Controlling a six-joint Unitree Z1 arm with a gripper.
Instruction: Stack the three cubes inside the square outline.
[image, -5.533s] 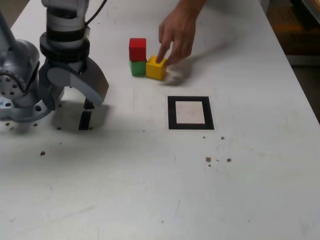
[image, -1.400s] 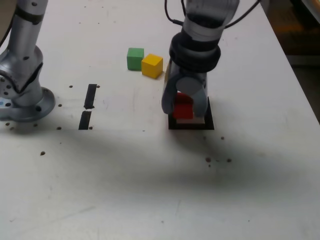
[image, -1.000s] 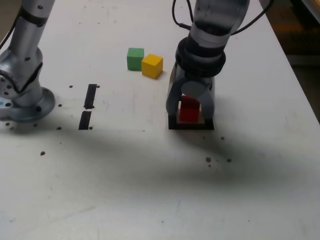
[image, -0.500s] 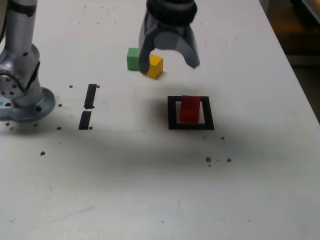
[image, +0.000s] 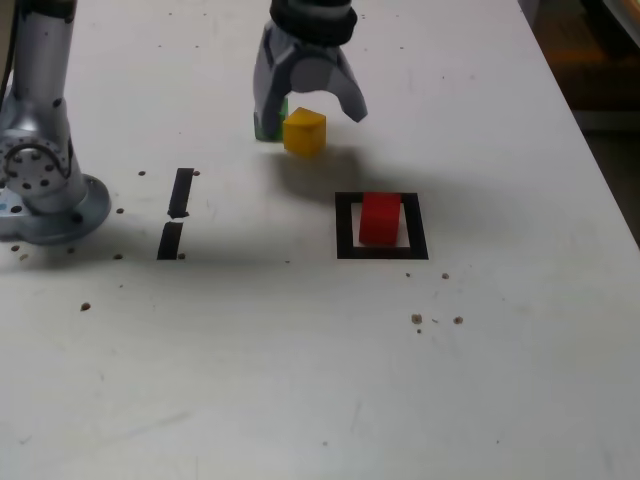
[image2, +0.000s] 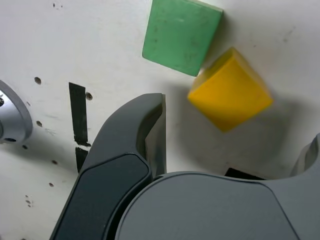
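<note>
The yellow cube (image: 304, 132) fits between my gripper's open fingers, but the green cube (image2: 182, 35) is in the path of one of them. My gripper needs to keep going down until its fingers are on either side of the yellow cube, then close.
The red cube (image: 380, 219) stands alone inside the square outline (image: 345, 226), free of the gripper. At the back of the table the yellow cube (image: 304, 132) (image2: 230, 90) sits corner to corner with the green cube (image: 268, 126) (image2: 181, 34), which is partly hidden behind one finger in the exterior view. My gripper (image: 308, 105) hangs open over the yellow cube, holding nothing. In the wrist view one dark finger (image2: 150, 132) stands beside the yellow cube and apart from it.
The arm's round base (image: 45, 200) sits at the exterior view's left. Two short black strips (image: 176, 212) lie between the base and the outline. Small dark specks (image: 435, 320) dot the white table in front of the outline.
The gripper opened and let go of the red cube inside the outline. It then rose and travelled back and toward the exterior view's left, arriving above the yellow cube.
</note>
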